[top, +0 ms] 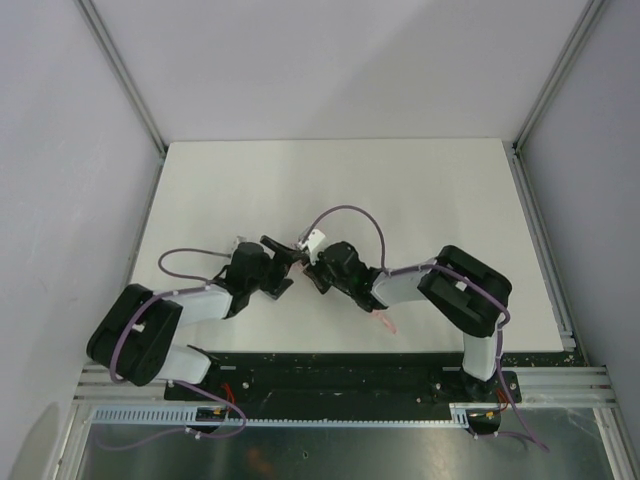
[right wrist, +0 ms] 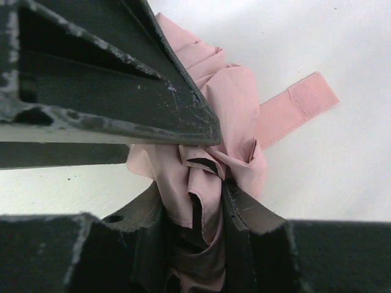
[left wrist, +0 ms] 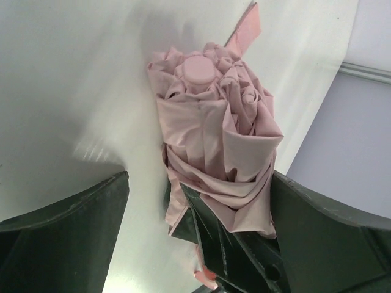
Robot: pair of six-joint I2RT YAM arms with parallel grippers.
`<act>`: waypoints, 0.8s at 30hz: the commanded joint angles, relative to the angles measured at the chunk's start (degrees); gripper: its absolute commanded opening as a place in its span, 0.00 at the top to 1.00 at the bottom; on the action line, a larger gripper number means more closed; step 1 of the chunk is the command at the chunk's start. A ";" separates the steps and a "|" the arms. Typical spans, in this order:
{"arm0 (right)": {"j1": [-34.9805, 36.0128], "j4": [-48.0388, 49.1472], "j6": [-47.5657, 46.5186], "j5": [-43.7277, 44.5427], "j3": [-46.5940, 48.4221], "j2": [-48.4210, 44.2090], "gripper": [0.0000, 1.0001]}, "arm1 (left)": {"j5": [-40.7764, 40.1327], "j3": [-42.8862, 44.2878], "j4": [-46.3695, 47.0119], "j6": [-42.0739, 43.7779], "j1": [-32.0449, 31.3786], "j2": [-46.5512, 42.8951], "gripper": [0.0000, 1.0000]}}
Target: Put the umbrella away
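Note:
The strap is trailing loose while my right gripper holds the fabric. My left gripper needs to clamp the bundle so that my right gripper is free for the strap.
The umbrella is a folded pale pink bundle lying on the white table, its round pink cap facing the left wrist camera and its strap trailing beyond. My left gripper stands wide open around the bundle, whose fabric rests against the right finger. My right gripper is shut on a fold of the umbrella fabric, and one of its fingers shows between the left jaws. From above, both grippers meet mid-table and hide most of the umbrella; a pink end pokes out under the right forearm.
The white table is walled by grey panels left, right and behind. The left gripper's finger fills the top of the right wrist view, close over the fabric. The strap lies flat on the table.

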 commanded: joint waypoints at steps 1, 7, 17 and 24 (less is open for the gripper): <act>-4.26 -8.70 6.49 -16.84 -3.16 3.94 1.00 | -0.64 -2.68 -0.21 5.45 0.77 4.71 0.00; -10.57 -6.32 13.51 -33.47 -2.63 7.25 1.00 | -2.13 -2.05 2.26 5.74 0.64 7.43 0.00; -16.20 -2.35 20.72 -50.71 -0.36 12.40 1.00 | -11.86 -1.23 -1.55 -0.17 -2.96 11.86 0.01; -16.37 -2.21 20.93 -54.45 0.79 13.76 1.00 | -12.96 1.46 -1.34 0.40 -3.31 17.39 0.15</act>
